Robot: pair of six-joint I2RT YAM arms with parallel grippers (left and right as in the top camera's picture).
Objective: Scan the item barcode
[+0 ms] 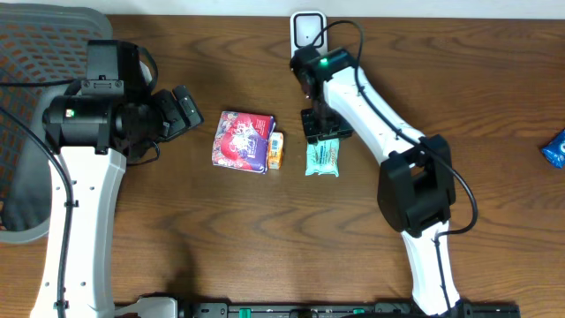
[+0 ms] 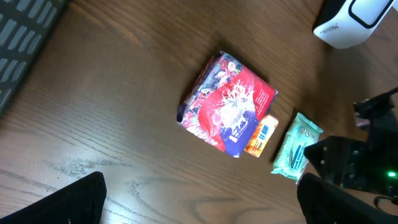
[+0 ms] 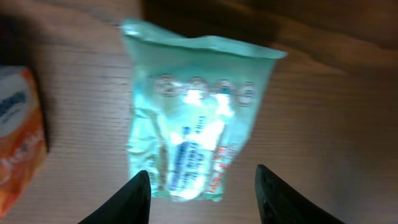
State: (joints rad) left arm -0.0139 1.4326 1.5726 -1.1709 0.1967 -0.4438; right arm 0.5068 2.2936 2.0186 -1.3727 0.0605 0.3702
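Observation:
I should flip the packet over with my right gripper, because the green packet's upper side (image 1: 322, 159) shows logos and its barcode is underneath. I should then grip the packet's end (image 3: 186, 186) with it before scanning.
A pale green packet (image 1: 322, 159) (image 3: 196, 118) lies flat on the wooden table, its printed side facing up. My right gripper (image 1: 325, 131) (image 3: 202, 180) hangs just above the packet's far end. It is open, a finger on each side, and neither touches the packet. The white barcode scanner (image 1: 306, 29) (image 2: 354, 22) stands at the table's far edge, behind the right gripper. My left gripper (image 1: 183, 110) (image 2: 199, 205) is wide open and holds nothing, left of the items. The green packet (image 2: 297, 146) shows at the right of the left wrist view.
A red and purple packet (image 1: 243, 141) (image 2: 229, 102) lies left of the green one, with a small orange box (image 1: 275, 150) (image 2: 261, 135) (image 3: 18, 143) between them. A blue item (image 1: 554, 148) sits at the right edge. A grey plastic basket (image 1: 35, 53) stands far left.

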